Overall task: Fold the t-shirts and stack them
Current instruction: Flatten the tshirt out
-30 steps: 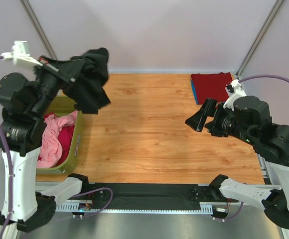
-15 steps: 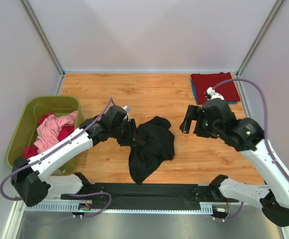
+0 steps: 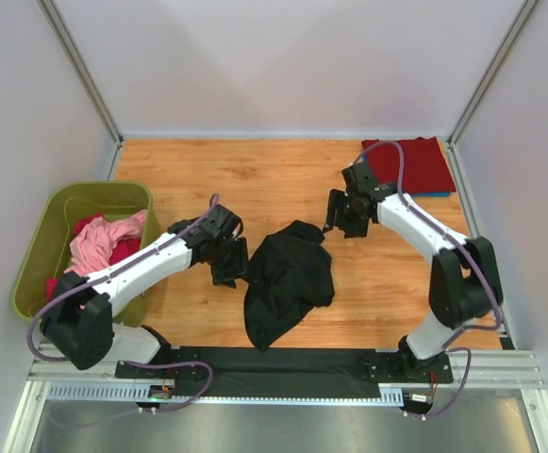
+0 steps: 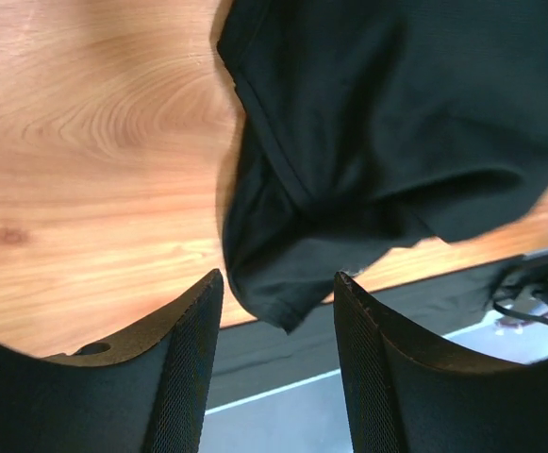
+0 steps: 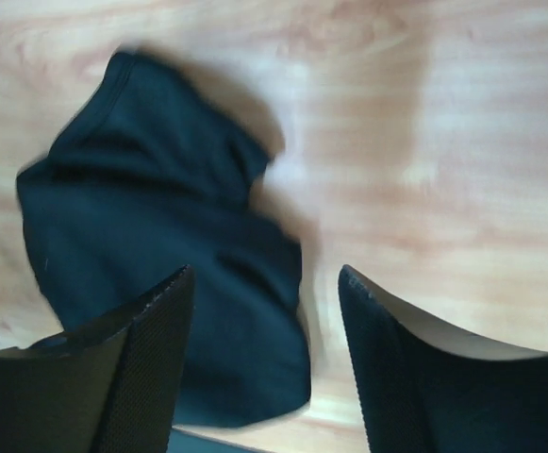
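The black t-shirt (image 3: 290, 273) is lying crumpled between my open grippers. Next, my left gripper takes hold of its left edge (image 3: 261, 336) while my right gripper pulls the t-shirt wide, before folding.
A black t-shirt (image 3: 289, 279) lies crumpled on the wooden table near its front edge; it also shows in the left wrist view (image 4: 396, 142) and the right wrist view (image 5: 160, 236). My left gripper (image 3: 229, 265) sits just left of it, open (image 4: 278, 293), with only a corner of cloth showing below the gap. My right gripper (image 3: 340, 215) hovers open off the shirt's upper right (image 5: 264, 283), holding nothing. A folded dark red t-shirt (image 3: 408, 164) lies at the back right on a blue one (image 3: 432, 195). Pink (image 3: 99, 247) and magenta (image 3: 92, 225) t-shirts fill the bin.
The olive-green bin (image 3: 36, 243) stands at the table's left edge. A black strip (image 3: 283, 363) and the metal rail run along the near edge. Bare wood (image 3: 255, 179) stretches behind the black shirt. Frame posts rise at the back corners.
My left arm swung the black shirt down from above the bin to the table's middle and let go. My right arm reached in towards the shirt.
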Tool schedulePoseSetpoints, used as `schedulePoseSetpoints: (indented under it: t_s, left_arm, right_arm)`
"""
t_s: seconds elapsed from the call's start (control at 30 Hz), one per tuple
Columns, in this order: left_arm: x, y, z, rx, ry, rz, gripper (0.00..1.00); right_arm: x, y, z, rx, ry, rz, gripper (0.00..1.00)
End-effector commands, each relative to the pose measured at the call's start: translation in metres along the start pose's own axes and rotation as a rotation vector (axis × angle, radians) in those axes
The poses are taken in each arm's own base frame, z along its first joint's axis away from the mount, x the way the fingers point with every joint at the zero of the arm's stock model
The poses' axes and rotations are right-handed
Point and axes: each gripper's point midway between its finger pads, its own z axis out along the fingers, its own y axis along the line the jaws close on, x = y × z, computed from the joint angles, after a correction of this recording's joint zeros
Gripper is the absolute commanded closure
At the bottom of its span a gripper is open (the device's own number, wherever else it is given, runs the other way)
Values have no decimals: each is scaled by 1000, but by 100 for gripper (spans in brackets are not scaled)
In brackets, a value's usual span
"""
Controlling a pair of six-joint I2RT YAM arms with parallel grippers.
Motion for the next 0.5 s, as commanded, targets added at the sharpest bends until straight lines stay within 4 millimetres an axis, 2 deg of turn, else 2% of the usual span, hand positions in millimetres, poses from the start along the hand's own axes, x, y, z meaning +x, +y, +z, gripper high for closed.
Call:
schedulePoseSetpoints:
  t_s: [0.0, 0.03, 0.17, 0.27, 0.37, 0.4, 0.43, 0.47]
  left_arm:
    - [-10, -10, 18, 51, -12, 37, 42]
    - [-14, -10, 27, 46, -9, 37, 43]
    - [-23, -5, 46, 9, 2, 25, 43]
    - [-29, -1, 62, -8, 5, 26, 43]
    - [-34, -2, 74, -25, 34, 57, 44]
    - [-32, -1, 81, -33, 57, 61, 48]
    - [-34, -3, 82, -30, 61, 69, 52]
    - [-41, -10, 79, -24, 50, 85, 59]
  right_arm:
    - [-40, 18, 26, -135, -32, -29, 37]
    - [-36, 18, 43, -149, 8, -39, 39]
    - [-37, 22, 69, -225, 49, -58, 39]
    - [-35, 28, 83, -273, 65, -96, 37]
    - [-30, 28, 98, -298, 94, -120, 41]
    - [-30, 28, 102, -302, 98, -122, 44]
    - [-31, 29, 102, -303, 97, -130, 56]
    - [-33, 29, 101, -301, 95, -134, 63]
